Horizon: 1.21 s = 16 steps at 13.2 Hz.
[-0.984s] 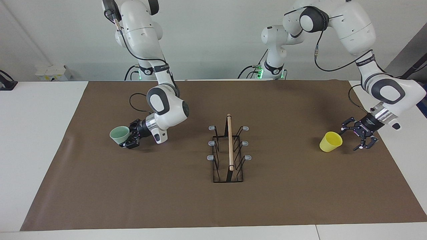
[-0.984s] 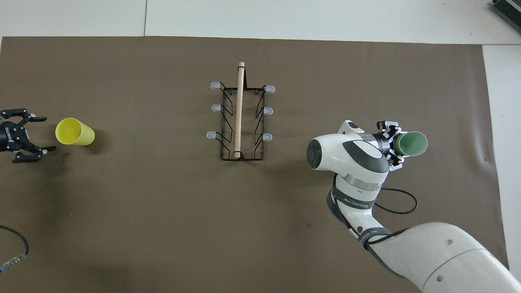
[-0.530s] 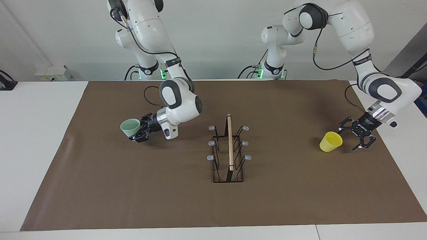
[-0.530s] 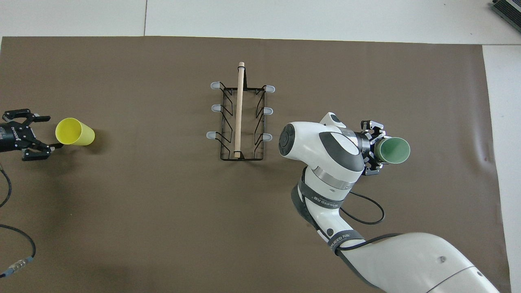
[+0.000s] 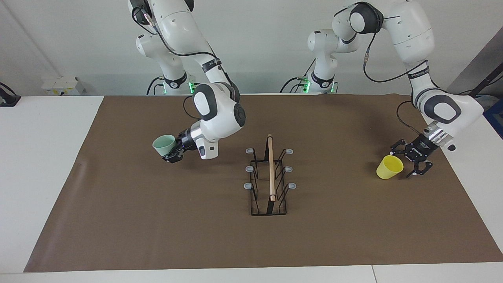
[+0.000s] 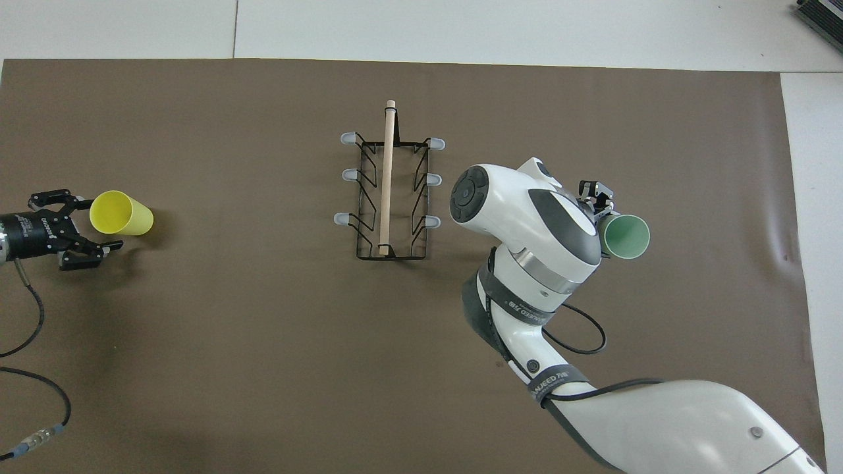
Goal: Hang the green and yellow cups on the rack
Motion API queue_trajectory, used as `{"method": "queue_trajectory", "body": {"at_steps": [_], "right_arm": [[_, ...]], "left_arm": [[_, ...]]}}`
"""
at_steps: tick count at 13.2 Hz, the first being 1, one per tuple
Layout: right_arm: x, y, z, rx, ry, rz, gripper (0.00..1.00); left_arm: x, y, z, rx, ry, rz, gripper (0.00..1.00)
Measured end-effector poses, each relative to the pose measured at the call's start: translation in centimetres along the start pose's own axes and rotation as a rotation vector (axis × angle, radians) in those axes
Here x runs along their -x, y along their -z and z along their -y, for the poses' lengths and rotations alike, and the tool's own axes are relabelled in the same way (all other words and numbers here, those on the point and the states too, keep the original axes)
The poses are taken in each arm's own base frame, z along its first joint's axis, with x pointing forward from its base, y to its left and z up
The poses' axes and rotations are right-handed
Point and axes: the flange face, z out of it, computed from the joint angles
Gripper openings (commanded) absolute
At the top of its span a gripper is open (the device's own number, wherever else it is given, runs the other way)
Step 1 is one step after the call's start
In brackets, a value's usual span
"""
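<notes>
The rack's pale-tipped wires [image 6: 342, 218] point outward. I expect the yellow cup [image 6: 122, 213] to hang upside down and lean outward when I slip its opening over a wire's tip.
A black wire rack [image 5: 270, 169] [image 6: 387, 184] with a wooden rod along its top stands mid-mat. My right gripper [image 5: 171, 152] [image 6: 600, 209] is shut on the base of the pale green cup [image 5: 163, 143] [image 6: 624, 237]. It holds the cup above the mat between the rack and the right arm's end, mouth pointing up. The yellow cup [image 5: 389, 168] [image 6: 122, 214] stands upright toward the left arm's end. Its mouth faces up, and my left gripper [image 5: 404, 161] [image 6: 99, 222] is open and low, with its fingertips either side of the cup's rim.
A brown mat [image 5: 157, 220] covers most of the white table [image 5: 39, 157]. A grey box [image 5: 59, 85] sits at the table's edge near the right arm's base. A cable [image 6: 29, 388] hangs above the mat from the left arm.
The right gripper has lifted the green cup and carried it toward the rack. The left gripper has slid closer to the yellow cup, so its open fingers now flank the rim.
</notes>
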Motion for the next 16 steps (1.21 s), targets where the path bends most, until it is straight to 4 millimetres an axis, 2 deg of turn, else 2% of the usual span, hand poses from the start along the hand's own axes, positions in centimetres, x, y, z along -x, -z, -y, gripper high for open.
{"method": "queue_trajectory", "body": {"at_steps": [5, 9, 14, 15, 16], "right_arm": [[4.0, 2.6, -3.3, -0.070, -0.127, -0.253, 0.00], [6.3, 6.1, -4.8, -0.143, -0.202, -0.432, 0.00], [14.0, 10.2, -6.0, -0.283, -0.336, -0.714, 0.00], [15.0, 10.7, -6.3, -0.308, -0.363, -0.783, 0.00], [15.4, 11.3, -6.6, -0.335, -0.382, -0.848, 0.00]], "left_arm": [[1.0, -1.8, 1.3, 0.030, 0.038, 0.050, 1.00], [2.3, -2.9, 1.6, 0.056, 0.037, 0.053, 1.00], [3.2, -3.9, 1.8, 0.075, 0.030, 0.044, 1.00], [3.4, -4.1, 1.9, 0.075, 0.029, 0.043, 0.93], [3.5, -4.2, 1.9, 0.075, 0.028, 0.042, 0.58]]}}
